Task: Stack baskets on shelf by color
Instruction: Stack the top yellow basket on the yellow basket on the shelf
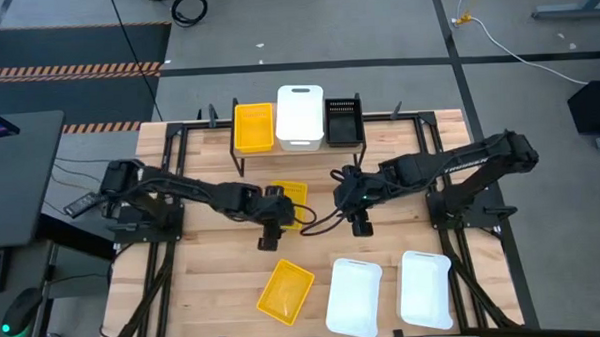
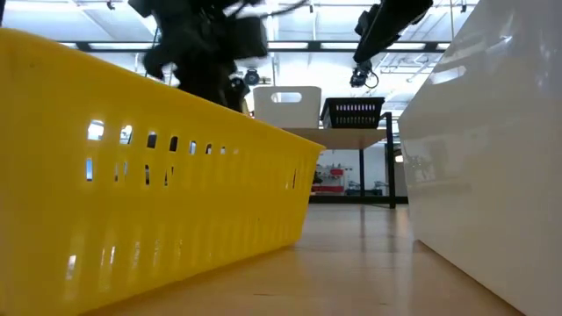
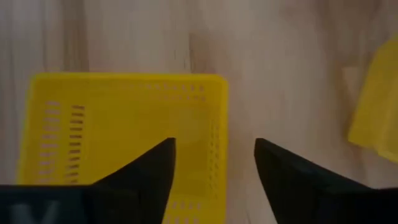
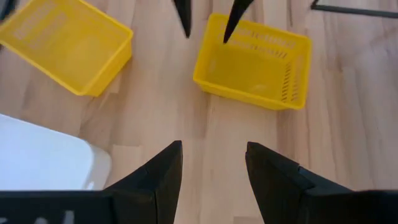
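Note:
My left gripper should take the middle yellow basket by its side point(image 3: 219, 155) and stack it where the shelf's yellow basket point(image 1: 254, 127) sits, because that spot is on my left gripper's side.
A yellow basket point(image 1: 293, 195) point(image 3: 118, 130) point(image 4: 255, 62) sits flat on the table's middle. My left gripper point(image 1: 272, 232) point(image 3: 214, 155) hovers open above its near end, one finger over the inside and one beyond the side wall point(image 3: 217, 134); I see no touch. My right gripper point(image 1: 361, 224) point(image 4: 213, 155) is open over bare wood to the right of that basket. The shelf point(image 1: 299, 146) at the far edge carries a yellow basket point(image 1: 254, 127), a white basket point(image 1: 300, 115) and a black basket point(image 1: 343, 120), side by side.
A second yellow basket point(image 1: 285, 292) point(image 2: 149, 193) lies askew near the table's near edge. Two white baskets point(image 1: 354, 297) point(image 1: 425, 289) lie to its right. A black cable point(image 1: 322, 220) runs between the two grippers. Bare wood lies around the middle basket.

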Action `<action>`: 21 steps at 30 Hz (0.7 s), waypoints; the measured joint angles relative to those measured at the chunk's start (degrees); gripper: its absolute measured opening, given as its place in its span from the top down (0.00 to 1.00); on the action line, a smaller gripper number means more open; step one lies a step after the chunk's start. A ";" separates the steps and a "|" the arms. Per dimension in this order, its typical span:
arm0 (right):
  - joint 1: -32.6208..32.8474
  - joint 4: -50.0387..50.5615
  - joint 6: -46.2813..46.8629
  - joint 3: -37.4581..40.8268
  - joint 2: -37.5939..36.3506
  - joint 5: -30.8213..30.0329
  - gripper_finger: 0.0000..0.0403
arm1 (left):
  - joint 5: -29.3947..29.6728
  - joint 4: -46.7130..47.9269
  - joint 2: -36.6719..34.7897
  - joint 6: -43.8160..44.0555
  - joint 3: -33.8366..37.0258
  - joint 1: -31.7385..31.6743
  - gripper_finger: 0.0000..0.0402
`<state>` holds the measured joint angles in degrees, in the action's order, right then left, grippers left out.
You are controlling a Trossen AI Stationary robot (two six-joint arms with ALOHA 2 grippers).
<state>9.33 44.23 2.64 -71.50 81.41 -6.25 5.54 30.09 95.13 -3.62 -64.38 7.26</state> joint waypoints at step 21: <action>-2.52 -5.02 7.00 16.33 -2.88 -0.25 0.55 | -0.83 -0.81 7.11 1.45 0.01 -0.24 0.67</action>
<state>6.81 39.20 9.64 -55.17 78.53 -6.50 4.71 29.27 102.24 -2.17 -64.37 7.03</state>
